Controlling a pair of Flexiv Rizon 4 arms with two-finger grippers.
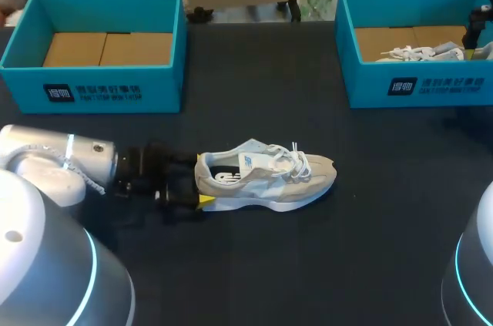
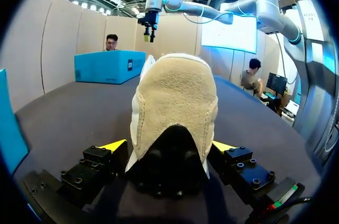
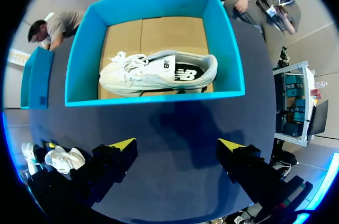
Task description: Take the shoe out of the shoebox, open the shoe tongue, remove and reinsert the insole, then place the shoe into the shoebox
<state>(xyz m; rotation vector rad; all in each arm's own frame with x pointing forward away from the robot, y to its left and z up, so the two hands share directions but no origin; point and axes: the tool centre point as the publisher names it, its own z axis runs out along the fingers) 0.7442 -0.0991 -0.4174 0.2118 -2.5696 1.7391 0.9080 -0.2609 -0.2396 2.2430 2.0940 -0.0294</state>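
The shoe tongue's end (image 1: 251, 161) sticks out free past the laces (image 1: 289, 162), so it will fold up toward the toe and stay upright when I open it.
A beige and white shoe (image 1: 266, 176) lies on its sole in the middle of the dark table, toe to the right. My left gripper (image 1: 199, 181) is at its heel, open. In the left wrist view the heel (image 2: 172, 102) fills the gap between the yellow-tipped fingers (image 2: 114, 145), and I cannot tell whether they touch it. My right gripper (image 3: 177, 144) hangs open and empty high over the table just in front of the right blue shoebox (image 3: 159, 99). Only part of the right gripper (image 1: 480, 24) shows in the head view. A second white shoe (image 3: 159, 73) lies in that box.
A second blue shoebox (image 1: 96, 83) stands at the back left, showing only its brown cardboard floor. The right shoebox (image 1: 416, 87) stands at the back right. Bare dark tabletop (image 1: 323, 264) lies in front of the shoe and between the boxes.
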